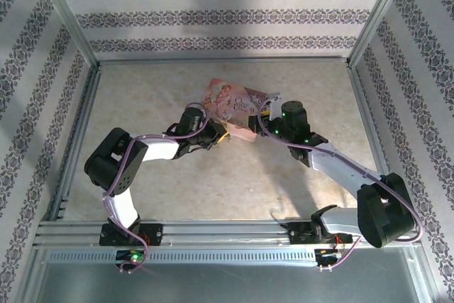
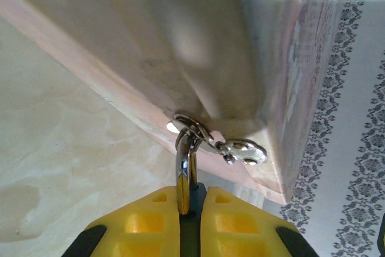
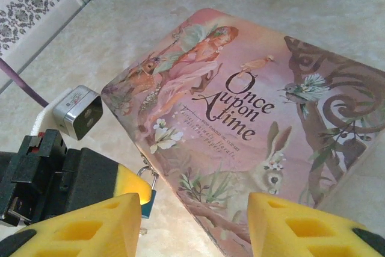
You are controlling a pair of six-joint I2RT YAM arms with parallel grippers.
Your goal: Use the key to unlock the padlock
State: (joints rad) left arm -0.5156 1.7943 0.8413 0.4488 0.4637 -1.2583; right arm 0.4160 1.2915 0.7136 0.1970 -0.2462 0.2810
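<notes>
Next, my left gripper lets go of the padlock and turns the box from its fairy end (image 1: 208,94) first, because the box's front edge (image 1: 242,132) slants away from my right gripper.
The padlock (image 3: 147,195), tiny with a bluish body and a silvery shackle (image 2: 183,173), hangs from the hasp (image 2: 194,129) on the pink picture box's (image 1: 234,106) front edge. My left gripper (image 2: 191,201) is shut on the padlock, whose shackle rises from between the yellow fingers. In the top view the left gripper (image 1: 217,135) sits at the box's near-left edge. My right gripper (image 3: 194,204) is open with nothing between its fingers, well above the box's near corner, just right of the padlock. A small silvery bit (image 3: 142,231) shows under the padlock; I cannot tell whether it is the key.
The pink box (image 3: 240,100) lies tilted near the middle of the beige table (image 1: 213,182). The left arm's grey wrist camera (image 3: 78,112) and purple cable (image 3: 21,85) are close to my right gripper. Patterned walls (image 1: 213,15) and metal rails (image 1: 227,232) bound the table.
</notes>
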